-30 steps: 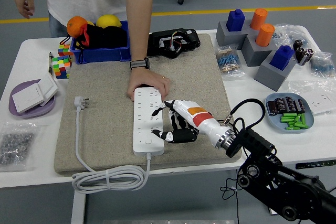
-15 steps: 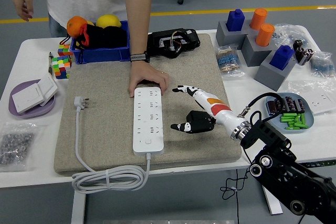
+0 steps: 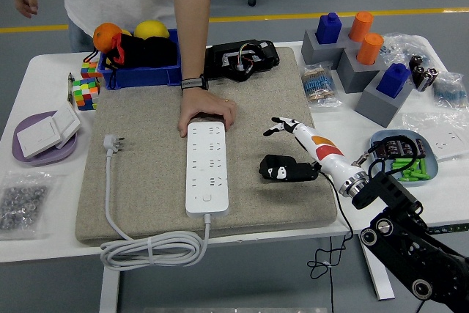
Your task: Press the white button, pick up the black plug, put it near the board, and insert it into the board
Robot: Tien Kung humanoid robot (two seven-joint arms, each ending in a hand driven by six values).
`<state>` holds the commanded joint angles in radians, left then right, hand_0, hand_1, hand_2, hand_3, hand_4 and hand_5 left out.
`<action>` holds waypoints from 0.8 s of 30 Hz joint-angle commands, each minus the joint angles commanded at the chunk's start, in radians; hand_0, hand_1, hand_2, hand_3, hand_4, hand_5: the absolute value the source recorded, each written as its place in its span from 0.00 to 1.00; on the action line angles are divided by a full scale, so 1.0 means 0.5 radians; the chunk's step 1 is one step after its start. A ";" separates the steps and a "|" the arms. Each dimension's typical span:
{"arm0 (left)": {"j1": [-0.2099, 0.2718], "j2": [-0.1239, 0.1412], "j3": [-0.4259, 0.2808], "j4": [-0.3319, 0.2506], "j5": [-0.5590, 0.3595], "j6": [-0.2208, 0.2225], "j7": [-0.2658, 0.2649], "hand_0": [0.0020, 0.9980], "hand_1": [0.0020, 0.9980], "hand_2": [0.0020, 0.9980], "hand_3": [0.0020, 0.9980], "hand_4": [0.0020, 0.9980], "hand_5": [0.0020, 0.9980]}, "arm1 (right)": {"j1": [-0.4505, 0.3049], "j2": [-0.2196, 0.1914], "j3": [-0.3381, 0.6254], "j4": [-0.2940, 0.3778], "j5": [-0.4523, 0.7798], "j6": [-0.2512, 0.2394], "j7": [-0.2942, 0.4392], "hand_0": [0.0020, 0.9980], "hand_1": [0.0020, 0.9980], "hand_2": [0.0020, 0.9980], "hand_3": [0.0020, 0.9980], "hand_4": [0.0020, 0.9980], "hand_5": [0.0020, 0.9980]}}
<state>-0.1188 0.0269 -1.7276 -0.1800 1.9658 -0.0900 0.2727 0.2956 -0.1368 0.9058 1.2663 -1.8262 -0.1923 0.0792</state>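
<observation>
A black cord (image 3: pixel 325 260) is hanging loosely past the mat's edge, so I expect the black plug (image 3: pixel 275 162) to pull the cord along when I carry the plug over.
A white power strip (image 3: pixel 207 166) lies lengthwise on the tan mat (image 3: pixel 146 181), with its white button (image 3: pixel 207 197) near the front end. Its white cable (image 3: pixel 150 247) loops along the mat's front edge to a white plug (image 3: pixel 113 143) lying at the mat's left. My right hand (image 3: pixel 272 150) hovers over the mat just right of the strip, fingers spread, holding nothing. A person's hand (image 3: pixel 207 113) rests on the strip's far end. A black device with cables (image 3: pixel 242 60) sits at the mat's far edge. I cannot pick out a black plug.
A blue bin (image 3: pixel 139 71) with fruit and colour cubes (image 3: pixel 84 89) stand at the back left. A purple plate (image 3: pixel 40 153) and a bag of small parts (image 3: pixel 22 207) are at the left. Grey blocks with pegs (image 3: pixel 352 53) and a blue dish of batteries (image 3: pixel 403 157) are at the right.
My right hand has drawn back to the right, from over the strip's front half to the bare mat beside it. The person's hand stays on the strip's far end.
</observation>
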 joint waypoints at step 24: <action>-0.005 -0.003 0.017 0.000 -0.014 0.000 -0.003 0.83 0.79 0.75 0.79 0.57 0.48 | 0.010 -0.002 -0.057 -0.243 -0.034 -0.010 0.040 0.79 0.83 0.79 0.44 0.99 0.22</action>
<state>-0.1215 0.0256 -1.7189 -0.1800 1.9585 -0.0900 0.2713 0.3008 -0.1378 0.8772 1.1446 -1.8431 -0.1975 0.0990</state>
